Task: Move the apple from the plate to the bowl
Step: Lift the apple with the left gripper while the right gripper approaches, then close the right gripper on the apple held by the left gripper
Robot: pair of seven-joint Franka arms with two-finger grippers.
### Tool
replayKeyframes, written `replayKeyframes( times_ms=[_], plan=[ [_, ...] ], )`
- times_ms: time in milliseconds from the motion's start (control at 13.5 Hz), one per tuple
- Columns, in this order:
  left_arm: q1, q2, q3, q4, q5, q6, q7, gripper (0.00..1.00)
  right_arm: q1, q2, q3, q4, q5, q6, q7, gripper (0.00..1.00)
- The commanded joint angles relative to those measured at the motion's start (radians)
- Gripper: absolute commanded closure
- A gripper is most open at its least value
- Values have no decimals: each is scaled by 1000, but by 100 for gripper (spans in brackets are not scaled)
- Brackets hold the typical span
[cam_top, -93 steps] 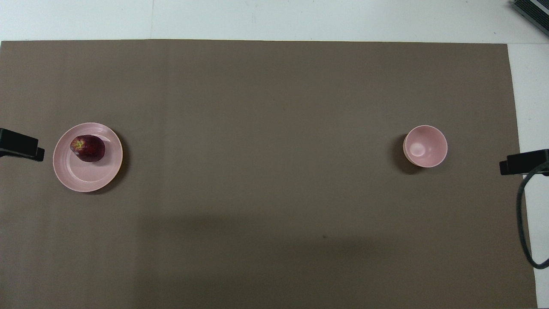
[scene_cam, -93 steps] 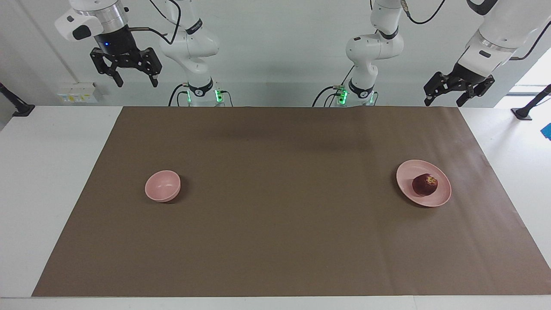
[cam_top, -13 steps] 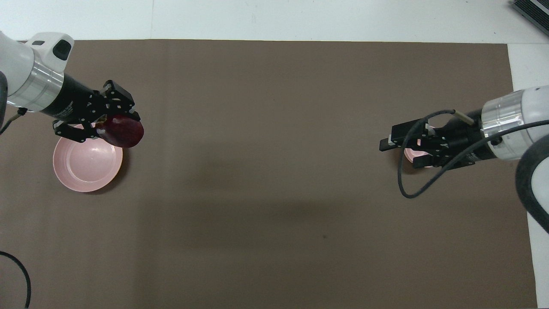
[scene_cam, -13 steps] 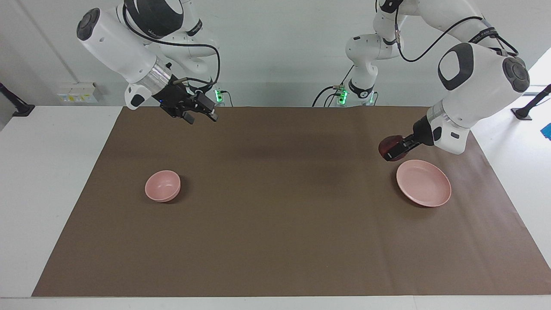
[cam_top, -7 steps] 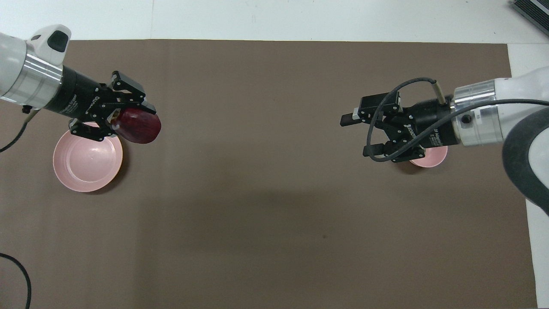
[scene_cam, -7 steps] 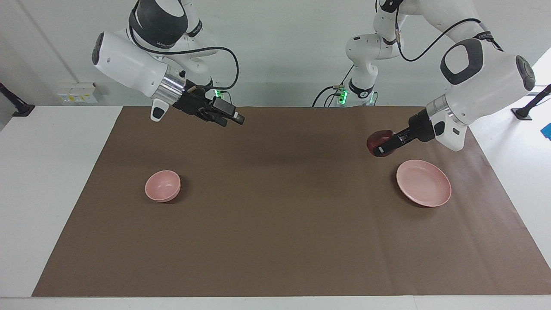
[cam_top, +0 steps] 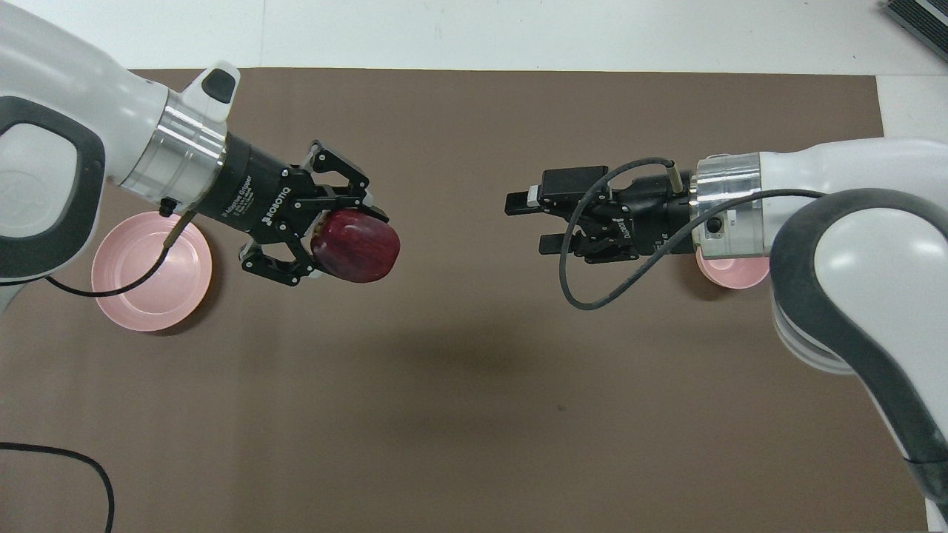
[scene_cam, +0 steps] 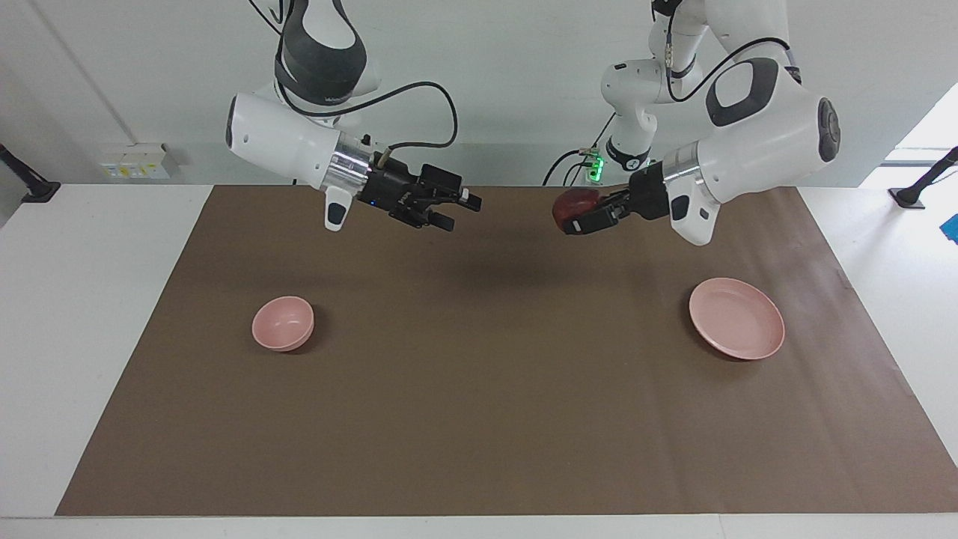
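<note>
My right gripper should take the apple [cam_top: 386, 249] by its free side first, because the bowl [scene_cam: 283, 324] is far from my left gripper and close to my right gripper's arm.
The dark red apple [scene_cam: 573, 204] [cam_top: 357, 248] hangs in the air over the brown mat, with my left gripper [scene_cam: 580, 215] [cam_top: 348, 244] shut on it. Facing it from a short way off, my right gripper [scene_cam: 458, 208] [cam_top: 527, 222] is open, holds nothing, and is also raised over the mat's middle. The pale pink plate [scene_cam: 736, 318] [cam_top: 141, 285] lies bare toward the left arm's end of the table. The small pink bowl [scene_cam: 283, 323] [cam_top: 729, 270] stands toward the right arm's end, partly covered by the right arm in the overhead view.
A brown mat [scene_cam: 494, 389] covers most of the white table [scene_cam: 90, 299]. A black cable [cam_top: 67, 474] loops over the mat's corner by the left arm. The right arm's own cable [cam_top: 592, 289] loops over its wrist.
My left gripper has carried the apple up and away from the plate toward the mat's middle. The open right gripper has swung in from its own end of the table toward it.
</note>
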Motion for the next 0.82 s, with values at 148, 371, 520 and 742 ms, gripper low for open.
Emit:
replayKeyframes(
  times_ms=[148, 371, 520, 742],
  plan=[
    [-12, -17, -43, -47, -218, 93, -129, 100, -19, -100, -2, -153, 167, -10, -203, 0],
    [-63, -8, -44, -93, -277, 187, -138, 100, -102, -111, -4, -165, 205, -192, -202, 0],
    [-56, -1, -44, -112, -339, 190, -140, 100, -180, -111, -4, -161, 233, -301, -209, 0],
    [-65, 14, -46, -113, -400, 216, -147, 100, -188, -114, -4, -169, 236, -287, -255, 0]
  ],
)
